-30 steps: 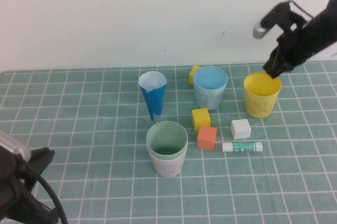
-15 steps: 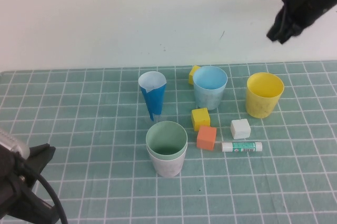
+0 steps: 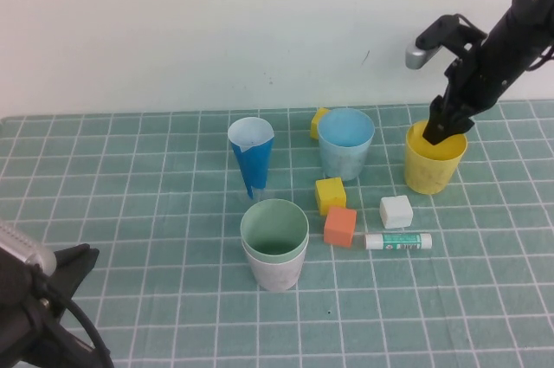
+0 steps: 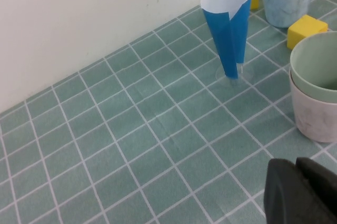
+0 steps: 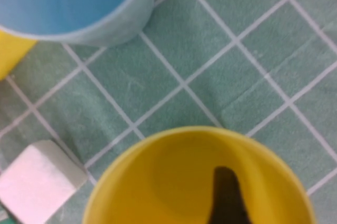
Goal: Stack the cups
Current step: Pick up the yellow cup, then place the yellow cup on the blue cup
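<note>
I expect the yellow cup [image 3: 429, 165] to go down deep and leave a similar band when I stack it, because the sage green cup shows only a rim band [image 3: 277, 256].
The sage green cup [image 3: 274, 228] sits nested in the pale pink cup [image 3: 277, 273] at the front centre. The light blue cup [image 3: 344, 145] stands upright behind them. The yellow cup [image 3: 430, 169] stands upright at the right. My right gripper [image 3: 441, 128] is open at the yellow cup's rim, with one dark finger [image 5: 226, 197] reaching inside the cup [image 5: 174, 182]. My left gripper [image 3: 52, 274] is shut and empty, high at the front left, far from the cups; its fingers [image 4: 300, 192] show pressed together.
A dark blue paper cone [image 3: 251, 160] stands left of the blue cup. Between the cups lie a yellow block [image 3: 330, 194], an orange block [image 3: 340, 226], a white block [image 3: 396, 211] and a glue stick [image 3: 397, 241]. Another yellow block [image 3: 318, 121] sits behind the blue cup.
My right gripper rose clear of the yellow cup, then came back down to its rim. The yellow cup shifted slightly right. The left arm barely moved.
</note>
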You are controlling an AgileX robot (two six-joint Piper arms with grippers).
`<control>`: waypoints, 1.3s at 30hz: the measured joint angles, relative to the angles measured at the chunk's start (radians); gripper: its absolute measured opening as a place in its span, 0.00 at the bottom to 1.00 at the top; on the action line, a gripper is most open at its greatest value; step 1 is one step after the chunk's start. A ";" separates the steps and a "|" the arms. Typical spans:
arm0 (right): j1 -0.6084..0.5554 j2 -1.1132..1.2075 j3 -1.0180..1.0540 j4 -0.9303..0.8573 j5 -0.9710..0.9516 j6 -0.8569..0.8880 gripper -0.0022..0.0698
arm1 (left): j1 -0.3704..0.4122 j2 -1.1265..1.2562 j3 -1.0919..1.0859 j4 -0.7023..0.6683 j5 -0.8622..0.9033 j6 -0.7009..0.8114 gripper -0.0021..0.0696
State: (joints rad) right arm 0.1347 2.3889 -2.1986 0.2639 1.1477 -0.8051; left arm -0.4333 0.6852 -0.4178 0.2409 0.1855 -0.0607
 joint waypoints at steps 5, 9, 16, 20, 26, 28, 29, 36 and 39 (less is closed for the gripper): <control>0.000 0.010 0.032 -0.013 -0.020 0.000 0.29 | 0.000 0.000 0.000 0.000 -0.007 0.000 0.03; 0.000 0.010 0.032 -0.014 -0.021 0.000 0.08 | 0.000 0.000 0.000 0.000 -0.028 0.000 0.03; 0.000 -0.035 0.008 -0.019 -0.004 -0.016 0.06 | 0.000 0.000 0.000 0.000 -0.030 0.000 0.03; 0.000 -0.103 -0.056 0.038 -0.004 -0.021 0.06 | 0.000 0.000 0.000 0.000 -0.031 0.000 0.03; 0.028 -0.133 -0.094 0.214 -0.027 -0.089 0.06 | 0.000 0.000 0.000 0.000 -0.055 0.000 0.03; 0.049 -0.121 -0.094 0.216 -0.034 -0.091 0.06 | 0.000 0.000 0.000 0.000 -0.055 0.000 0.03; 0.057 -0.111 -0.094 0.216 -0.034 -0.093 0.06 | 0.000 0.000 0.000 0.000 -0.055 0.000 0.03; 0.076 -0.058 -0.094 0.218 -0.047 -0.095 0.06 | 0.000 0.000 0.000 0.000 -0.057 0.000 0.03; 0.076 -0.037 -0.094 0.218 -0.055 -0.095 0.06 | 0.000 0.000 0.000 0.000 -0.059 0.000 0.03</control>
State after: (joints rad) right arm 0.2110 2.3523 -2.2922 0.4821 1.0925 -0.8997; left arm -0.4333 0.6852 -0.4178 0.2409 0.1264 -0.0607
